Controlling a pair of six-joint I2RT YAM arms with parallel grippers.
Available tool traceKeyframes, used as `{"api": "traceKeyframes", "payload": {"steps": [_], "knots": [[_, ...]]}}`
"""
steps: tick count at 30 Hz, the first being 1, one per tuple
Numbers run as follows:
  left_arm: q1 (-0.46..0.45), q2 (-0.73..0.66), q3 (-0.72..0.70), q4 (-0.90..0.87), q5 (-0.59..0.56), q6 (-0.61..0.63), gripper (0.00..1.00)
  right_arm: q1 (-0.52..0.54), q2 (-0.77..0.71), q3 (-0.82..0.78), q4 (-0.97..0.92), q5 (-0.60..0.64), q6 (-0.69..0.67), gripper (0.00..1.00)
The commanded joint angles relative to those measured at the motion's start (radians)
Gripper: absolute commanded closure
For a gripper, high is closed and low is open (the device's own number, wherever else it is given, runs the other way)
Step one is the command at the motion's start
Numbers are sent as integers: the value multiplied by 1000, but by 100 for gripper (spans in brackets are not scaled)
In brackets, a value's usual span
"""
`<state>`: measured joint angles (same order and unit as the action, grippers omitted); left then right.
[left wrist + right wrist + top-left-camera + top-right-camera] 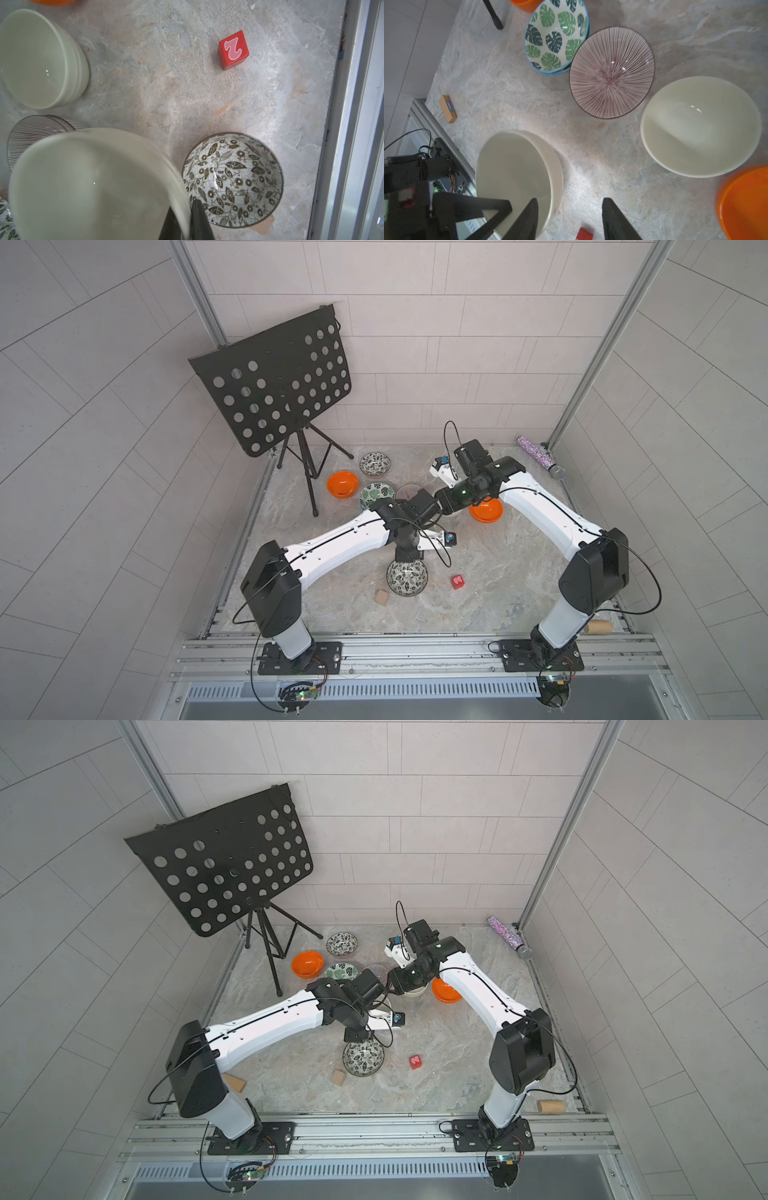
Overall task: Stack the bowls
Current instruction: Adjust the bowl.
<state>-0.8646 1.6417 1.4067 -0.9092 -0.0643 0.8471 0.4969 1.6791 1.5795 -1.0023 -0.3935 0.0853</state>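
Observation:
The second cream bowl (700, 126) is on my right gripper's side. My left gripper should pass the cream bowl over so my right gripper can nest it there.
My left gripper (184, 207) is shut on the rim of a cream bowl (93, 182), tilted above the table. One finger is inside the rim and one outside. Below it stands a black-and-white leaf bowl (232, 180). My right gripper (571, 199) is open and holds nothing; it hangs beside the held cream bowl (517, 176). A second cream bowl (699, 126), a purple striped bowl (611, 72) and green-leaf bowls (556, 39) stand close together. An orange bowl (486, 510) sits by the right arm. Another orange bowl (342, 484) and another leaf bowl (375, 463) are at the back left.
A black music stand (274, 381) stands at the back left, its legs on the table. A red block (457, 581) and a wooden block (381, 597) lie near the front leaf bowl. A glitter tube (540, 456) lies at the back right, a wooden cylinder (598, 627) at the front right.

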Motion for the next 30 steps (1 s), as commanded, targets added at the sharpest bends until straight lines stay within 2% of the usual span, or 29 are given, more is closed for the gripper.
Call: {"api": "traceKeyframes", "payload": {"steps": [1,14,19,21,23,24,25,27,28,29,30], "knots": [[25,-28,17,-3,72,96,85,41,-64,-15,2,31,-14,47],[29,-34,54,-17,96,103,87,83,18,3,8,108,18,50],[30,-21,64,-13,97,101,88,91,66,34,-6,127,17,54],[30,-17,66,-9,96,101,88,93,75,40,-7,132,17,58],[30,-14,69,-4,96,100,88,93,86,45,-9,133,17,69],[30,-11,73,-4,93,97,87,94,90,49,-12,135,17,78],[30,-8,76,2,80,88,83,94,93,52,-15,137,17,83],[30,-4,76,40,43,57,70,94,96,55,-19,136,16,90],[30,-3,74,54,32,52,55,94,97,56,-20,138,15,92],[32,-4,70,72,17,43,18,92,99,57,-22,140,14,93],[32,-4,67,92,-1,32,2,92,100,58,-23,143,17,94]]}}
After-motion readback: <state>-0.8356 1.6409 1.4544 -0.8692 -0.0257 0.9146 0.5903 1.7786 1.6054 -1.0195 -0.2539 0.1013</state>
